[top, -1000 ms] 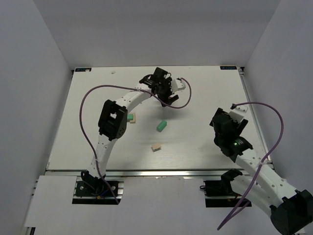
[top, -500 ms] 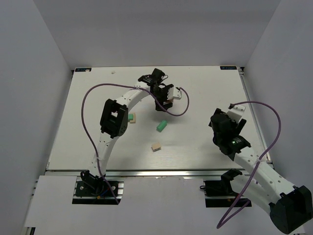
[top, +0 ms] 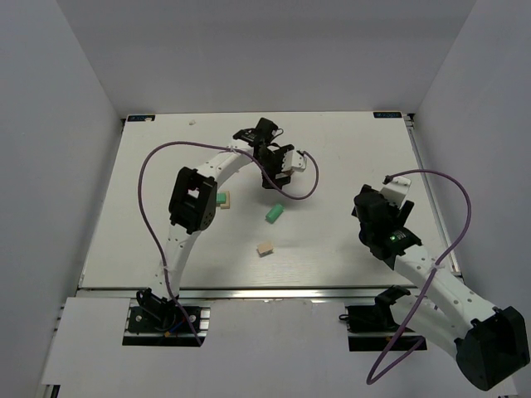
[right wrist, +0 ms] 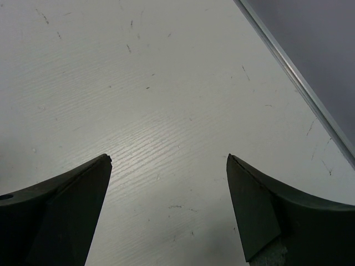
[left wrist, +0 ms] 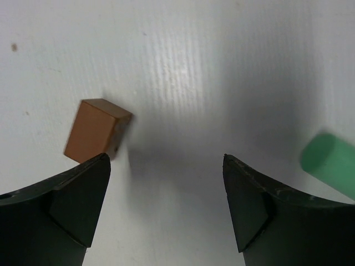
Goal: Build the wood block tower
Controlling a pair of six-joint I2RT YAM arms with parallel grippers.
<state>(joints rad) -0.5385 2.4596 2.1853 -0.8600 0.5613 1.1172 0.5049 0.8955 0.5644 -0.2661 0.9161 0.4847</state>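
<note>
The dark brown cube point(left wrist: 94, 131) is outside the left gripper's fingers, so the robot should bring those fingers around the cube before it carries the cube to the mint block point(top: 221, 199).
A low stack stands, a green block on a tan one; the other blocks lie scattered. In the left wrist view a dark brown cube point(left wrist: 97, 128) lies on the table just beyond my left finger point(left wrist: 77, 205), outside the jaws. My left gripper point(left wrist: 166, 160) is open and empty, low over the table point(left wrist: 183, 66). A green block point(left wrist: 330, 163) shows at the right edge, and also in the top view point(top: 275, 213), near my left gripper point(top: 275, 176). A tan block point(top: 265, 248) lies nearer. A mint block point(top: 221, 199) and a tan block point(top: 233, 200) lie beside the left arm. My right gripper point(top: 367, 203) is open and empty over bare table point(right wrist: 168, 158).
The table's right edge point(right wrist: 299, 83) runs close to my right gripper. Grey walls enclose the table on the left, back and right. Purple cables loop over both arms point(top: 158, 166).
My left gripper has come nearer from the far middle of the table and now sits beside the brown cube. My right gripper has shifted slightly left.
</note>
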